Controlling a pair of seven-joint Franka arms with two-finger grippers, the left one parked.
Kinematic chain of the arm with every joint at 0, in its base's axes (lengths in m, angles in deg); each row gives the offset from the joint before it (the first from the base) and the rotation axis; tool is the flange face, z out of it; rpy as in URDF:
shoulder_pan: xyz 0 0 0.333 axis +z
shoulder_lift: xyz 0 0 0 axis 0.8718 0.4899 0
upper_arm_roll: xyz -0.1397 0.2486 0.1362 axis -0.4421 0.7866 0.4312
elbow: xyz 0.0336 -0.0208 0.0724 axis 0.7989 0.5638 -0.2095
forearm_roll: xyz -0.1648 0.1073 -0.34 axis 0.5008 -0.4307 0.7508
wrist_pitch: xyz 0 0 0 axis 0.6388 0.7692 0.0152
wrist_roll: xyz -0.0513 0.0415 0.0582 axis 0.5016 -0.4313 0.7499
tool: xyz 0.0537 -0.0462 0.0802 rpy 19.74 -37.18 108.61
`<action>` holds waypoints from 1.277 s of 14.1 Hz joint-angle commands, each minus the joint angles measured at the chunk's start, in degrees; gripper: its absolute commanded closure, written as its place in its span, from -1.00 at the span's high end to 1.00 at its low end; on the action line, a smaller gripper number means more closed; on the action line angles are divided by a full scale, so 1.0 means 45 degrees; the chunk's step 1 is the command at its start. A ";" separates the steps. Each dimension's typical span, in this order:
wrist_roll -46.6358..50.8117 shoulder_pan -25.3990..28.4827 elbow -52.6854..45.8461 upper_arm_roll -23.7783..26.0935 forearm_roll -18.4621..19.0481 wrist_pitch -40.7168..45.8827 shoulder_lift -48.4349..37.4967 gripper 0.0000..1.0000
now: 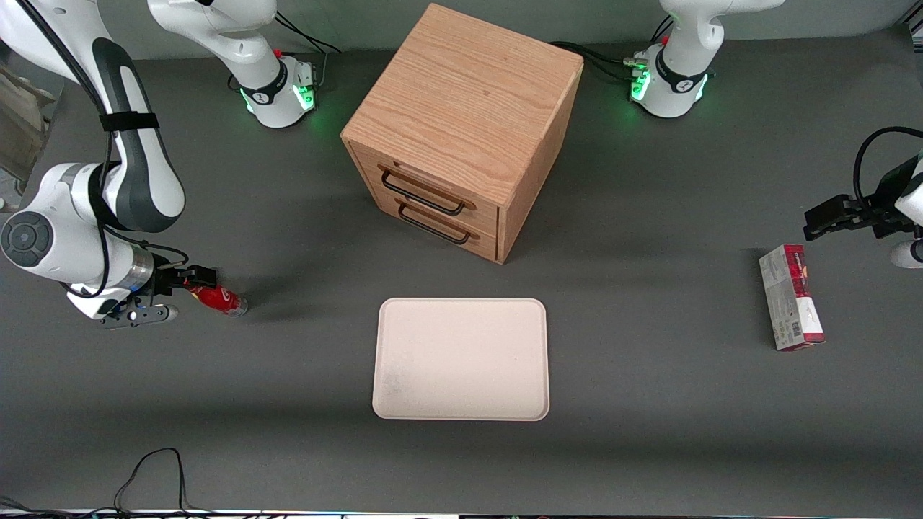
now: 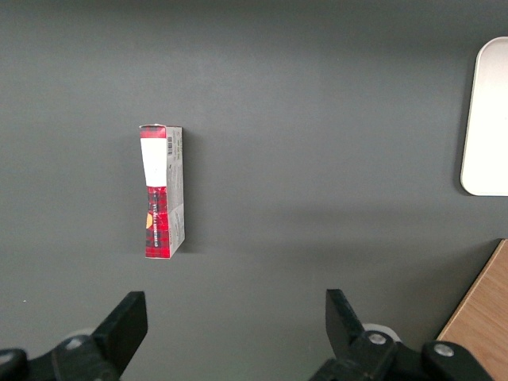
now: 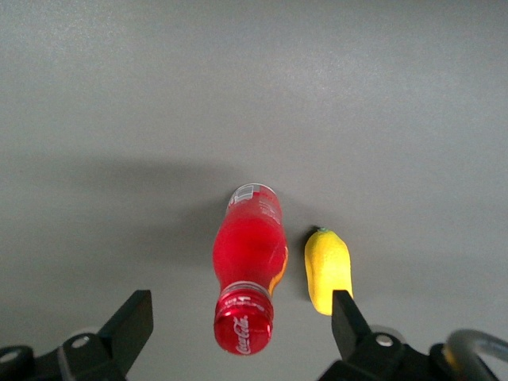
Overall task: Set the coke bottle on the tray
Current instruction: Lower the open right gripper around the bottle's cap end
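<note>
The shadow (image 1: 275, 295) is spreading only from the base of the bottle, so I expect the coke bottle (image 1: 216, 298) to hang straight up by its red cap when I take it to the tray.
The coke bottle (image 1: 220, 298) stands upright on the grey table toward the working arm's end, with its clear base down. In the right wrist view the bottle (image 3: 248, 254) points its red cap at the camera. My right gripper (image 1: 191, 281) is at the cap end, well above the table. It is open (image 3: 238, 325), with the cap between its two spread fingers and touching neither. The cream-white tray (image 1: 461, 358) lies flat and bare in front of the wooden cabinet, well apart from the bottle. Two corners of the tray show in the left wrist view (image 2: 488, 119).
A small yellow lemon-like lump (image 3: 328, 270) lies right beside the bottle, below one fingertip (image 3: 345, 317). The wooden cabinet (image 1: 461, 130) with two drawers stands farther from the front camera than the tray. A red-and-white carton (image 1: 791, 295) lies toward the parked arm's end.
</note>
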 commanded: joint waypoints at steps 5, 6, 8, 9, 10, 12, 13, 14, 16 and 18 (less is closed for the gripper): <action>0.0228 0.0255 0.0632 -0.0069 -0.0130 -0.0511 -0.0429 -1.00; 0.0227 0.0255 0.0632 -0.0069 -0.0130 -0.0511 -0.0410 -1.00; 0.0227 0.0255 0.0632 -0.0069 -0.0130 -0.0511 -0.0410 -1.00; 0.0247 0.0255 0.0632 -0.0069 -0.0130 -0.0511 -0.0410 -1.00; 0.0228 0.0255 0.0613 -0.0069 -0.0130 -0.0511 -0.0410 -1.00; 0.0247 0.0255 0.0574 -0.0069 -0.0130 -0.0395 -0.0487 -1.00; 0.0266 0.0236 0.0458 -0.0089 -0.0130 -0.0258 -0.0604 -1.00; 0.0267 0.0235 0.0166 -0.0089 -0.0130 0.0342 -0.0721 -1.00; 0.0286 0.0235 -0.1254 -0.0089 -0.0130 0.2388 -0.0742 -1.00; 0.0325 0.0196 -0.3166 -0.0089 -0.0130 0.4653 -0.0645 -1.00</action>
